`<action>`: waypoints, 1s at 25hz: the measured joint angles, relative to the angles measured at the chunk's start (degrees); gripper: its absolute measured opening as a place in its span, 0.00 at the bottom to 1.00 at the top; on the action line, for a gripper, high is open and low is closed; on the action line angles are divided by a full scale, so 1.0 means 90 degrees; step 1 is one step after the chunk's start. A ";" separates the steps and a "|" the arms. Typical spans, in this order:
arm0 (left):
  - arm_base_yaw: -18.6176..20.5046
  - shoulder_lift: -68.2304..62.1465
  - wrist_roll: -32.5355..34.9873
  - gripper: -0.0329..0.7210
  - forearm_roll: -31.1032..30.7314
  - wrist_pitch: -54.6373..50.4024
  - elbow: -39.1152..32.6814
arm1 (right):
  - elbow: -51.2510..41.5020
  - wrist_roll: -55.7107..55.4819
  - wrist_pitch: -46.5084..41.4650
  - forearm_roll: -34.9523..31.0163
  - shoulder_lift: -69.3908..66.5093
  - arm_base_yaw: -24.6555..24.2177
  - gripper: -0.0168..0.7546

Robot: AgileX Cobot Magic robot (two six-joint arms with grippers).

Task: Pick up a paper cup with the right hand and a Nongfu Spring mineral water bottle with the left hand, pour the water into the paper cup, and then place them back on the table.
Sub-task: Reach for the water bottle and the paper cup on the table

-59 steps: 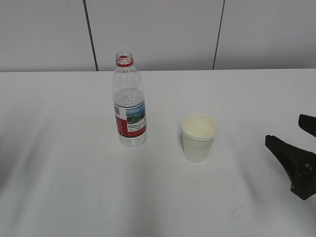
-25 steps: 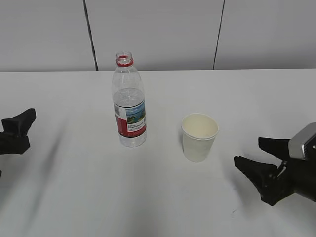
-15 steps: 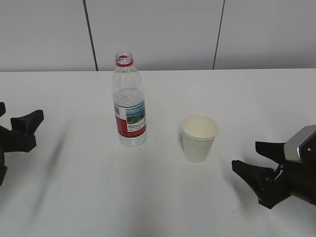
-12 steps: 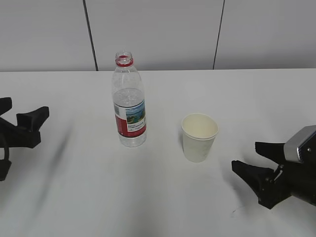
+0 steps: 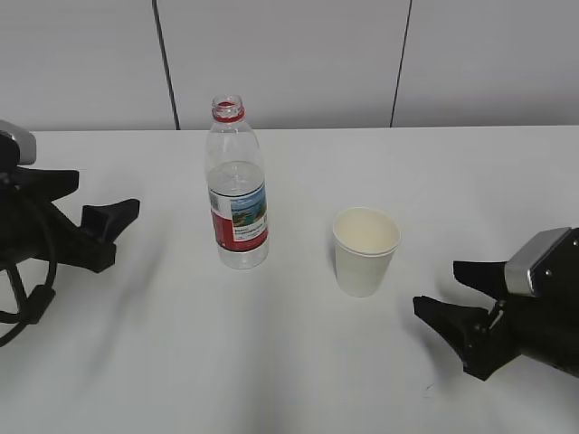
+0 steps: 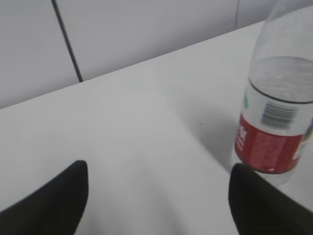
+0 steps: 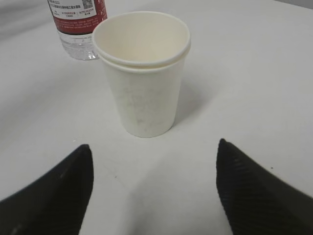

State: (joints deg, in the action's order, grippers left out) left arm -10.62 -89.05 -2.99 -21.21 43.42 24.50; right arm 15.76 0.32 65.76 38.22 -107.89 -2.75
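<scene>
I see that the bottle's narrow opening (image 5: 228,106) is uncapped, so I expect the water (image 5: 237,177) to flow into the paper cup in a thin stream when I pour.
The Nongfu Spring mineral water bottle (image 5: 238,194) stands upright and uncapped on the white table (image 5: 289,371), with water (image 5: 235,178) up to just above its label. The paper cup (image 5: 365,250) stands upright to its right and looks empty. My left gripper (image 5: 107,194) is open and empty, level with the bottle and apart from it on the left. In the left wrist view the bottle (image 6: 276,112) is at the right, just beyond the open gripper (image 6: 159,169). My right gripper (image 5: 436,287) is open and empty, right of the cup. In the right wrist view the cup (image 7: 142,78) stands just ahead of the open gripper (image 7: 154,147), with the bottle (image 7: 78,24) behind.
A grey panelled wall (image 5: 289,63) runs along the table's far edge. A small dark scuff mark (image 5: 432,387) lies on the table near the front right, just left of the right gripper.
The left gripper came into view from the left and moved right toward the bottle. The right gripper moved left toward the cup. The bottle and cup have not moved.
</scene>
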 joint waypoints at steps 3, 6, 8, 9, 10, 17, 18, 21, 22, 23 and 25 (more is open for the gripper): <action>-0.0152 -0.0102 -0.0020 0.75 -0.0043 0.0194 0.0003 | 0.0266 0.0000 0.0000 0.0264 -0.0197 0.0000 0.77; -0.0196 -0.0295 -0.0096 0.77 -0.0044 0.0395 0.0011 | 0.0503 -0.0035 0.0000 0.0372 -0.0345 0.0000 0.80; -0.0196 -0.0466 -0.0184 0.79 -0.0044 0.0481 0.0011 | 0.0689 -0.0035 0.0000 0.0442 -0.0471 0.0000 0.82; -0.0196 -0.0548 -0.0192 0.80 -0.0067 0.0527 0.0016 | 0.0764 -0.0035 0.0000 0.0472 -0.0548 0.0000 0.82; -0.0196 -0.0606 -0.0207 0.80 -0.0135 0.0589 0.0019 | 0.0851 -0.0075 0.0000 0.0508 -0.0634 0.0000 0.83; -0.0198 -0.0838 -0.0270 0.82 -0.0455 0.1171 0.0043 | 0.1454 -0.0128 0.0000 0.0618 -0.1285 0.0246 0.83; -0.0198 -0.0882 -0.0277 0.82 -0.0455 0.1196 0.0043 | 0.1565 -0.0136 0.0000 0.0618 -0.1379 0.0338 0.83; -0.0198 -0.0940 -0.0306 0.82 -0.0460 0.1238 0.0043 | 0.1833 -0.0224 0.0000 0.0416 -0.1636 0.0610 0.83; -0.0198 -0.0954 -0.0314 0.82 -0.0460 0.1255 0.0043 | 0.1907 -0.0234 0.0000 0.0316 -0.1704 0.0687 0.83; -0.0198 -0.0960 -0.0322 0.82 -0.0460 0.1289 0.0043 | 0.1955 -0.0243 0.0000 0.0219 -0.1780 0.0733 0.83; -0.0198 -0.0966 -0.0329 0.82 -0.0476 0.1378 0.0043 | 0.2101 -0.0295 0.0000 0.0153 -0.1899 0.0809 0.83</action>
State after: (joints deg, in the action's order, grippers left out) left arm -12.40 -97.74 -5.94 -25.50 55.82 24.89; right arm 34.67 -2.34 65.76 39.59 -124.98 4.53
